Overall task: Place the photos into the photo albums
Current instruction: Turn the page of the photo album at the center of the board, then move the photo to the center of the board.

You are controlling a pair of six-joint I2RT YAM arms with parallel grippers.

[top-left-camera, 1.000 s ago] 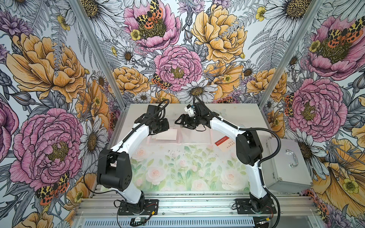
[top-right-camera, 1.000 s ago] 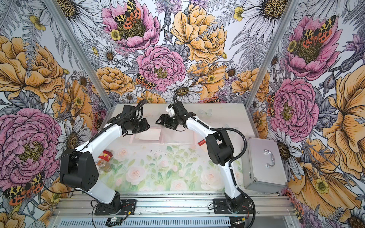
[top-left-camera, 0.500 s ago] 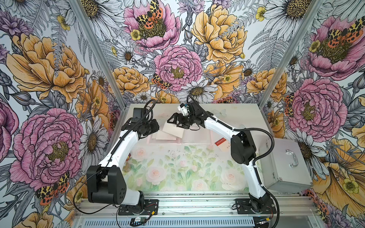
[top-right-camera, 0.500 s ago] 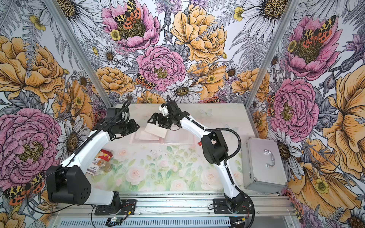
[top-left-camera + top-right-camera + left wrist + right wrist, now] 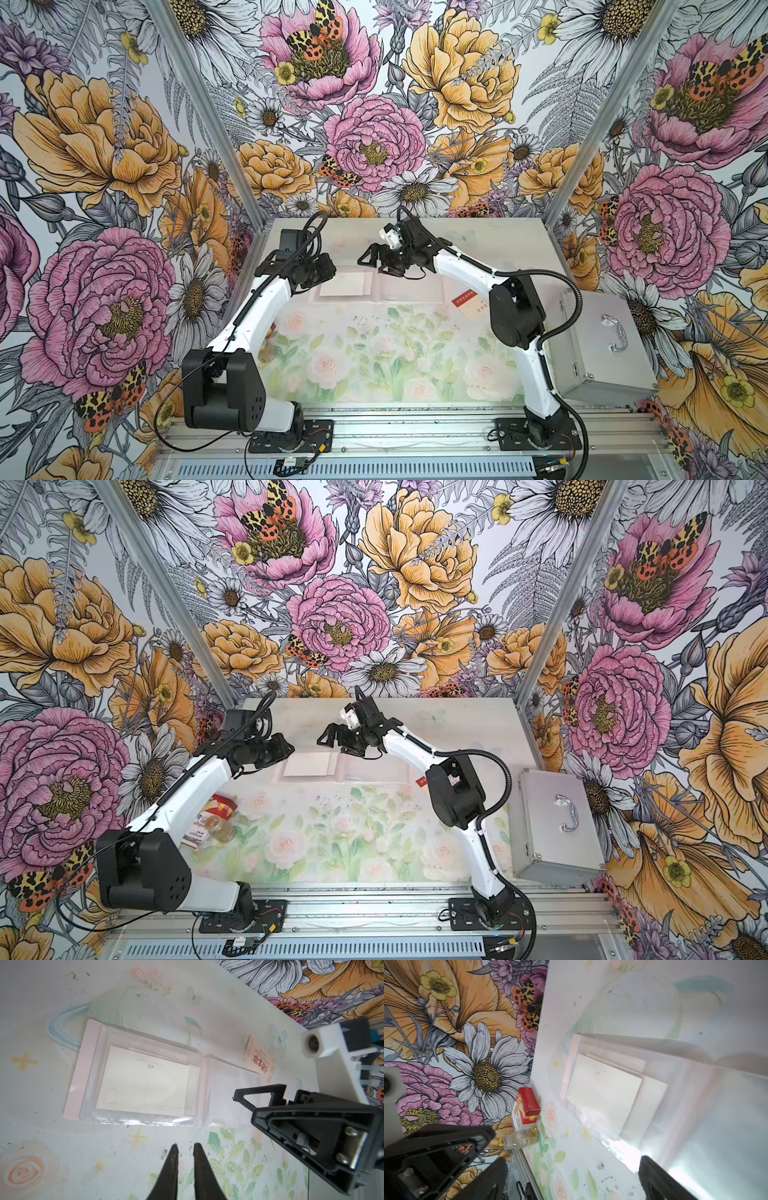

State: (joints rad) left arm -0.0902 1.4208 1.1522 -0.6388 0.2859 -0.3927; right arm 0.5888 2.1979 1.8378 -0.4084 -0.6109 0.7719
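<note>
My right gripper is heading for the photo with the red strip (image 5: 464,298), which lies clear of the album, and should keep moving there, fingers wide, until they straddle the photo's sides (image 5: 477,308).
The pale pink photo album (image 5: 409,287) (image 5: 80,1076) lies open at the back of the table. A cream photo (image 5: 345,284) (image 5: 309,764) (image 5: 143,1084) (image 5: 604,1095) lies blank side up on its left page, over another cream one. More red and cream photos (image 5: 467,301) (image 5: 257,1057) lie just right of the album. My right gripper (image 5: 374,266) (image 5: 332,739) (image 5: 243,1107) (image 5: 571,1178) hovers wide open over the album's spine, holding nothing. My left gripper (image 5: 328,270) (image 5: 185,1145) hangs by the album's left front edge, its fingers a narrow gap apart and empty.
A red-and-white box (image 5: 222,806) (image 5: 527,1105) and a small clear bottle (image 5: 216,829) (image 5: 523,1138) lie at the table's left edge under my left arm. A silver metal case (image 5: 598,345) stands off the right side.
My right gripper swung left over the album with a cream sheet, opened wide and let it go; the sheet now lies flat. My left gripper drew back off the left page.
</note>
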